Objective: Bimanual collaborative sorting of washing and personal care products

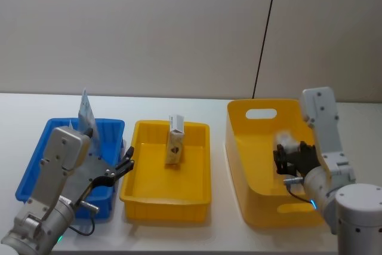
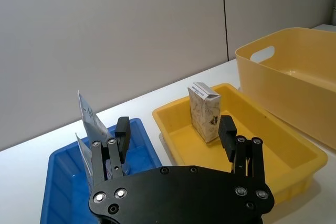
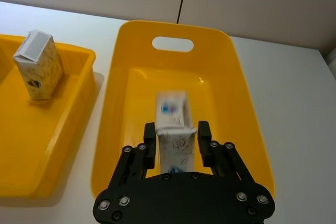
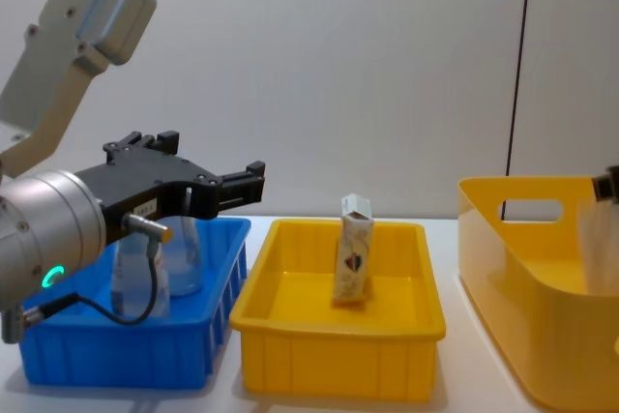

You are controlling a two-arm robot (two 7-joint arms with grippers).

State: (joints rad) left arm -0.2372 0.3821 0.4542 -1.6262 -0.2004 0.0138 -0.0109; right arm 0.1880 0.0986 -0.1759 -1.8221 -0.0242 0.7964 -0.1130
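The white squeeze tube will come out by itself when the robot lifts it, because a gap separates the pale tips in the blue bin.
My right gripper (image 3: 177,129) is shut on a whitish carton (image 3: 172,109) with a blue logo, held upright above the inside of the deep yellow bin (image 3: 231,77). In the head view that gripper (image 1: 287,158) and its carton (image 1: 287,142) are over the bin's right half. A second carton (image 1: 174,141) stands upright in the shallow yellow tray (image 1: 197,198). A white squeeze tube with a light-blue top and a translucent bluish tube (image 2: 88,116) stand in the blue bin (image 1: 36,168). My left gripper (image 1: 127,159) is open and holds nothing, hovering over the blue bin's right edge; from the chest it (image 4: 227,169) points toward the tray.
The three containers sit side by side on a white table (image 1: 179,103), with the blue bin (image 4: 116,350) left, the tray (image 4: 338,345) in the middle and the deep bin (image 4: 522,287) right. A dark seam (image 1: 265,34) runs down the wall behind the deep bin.
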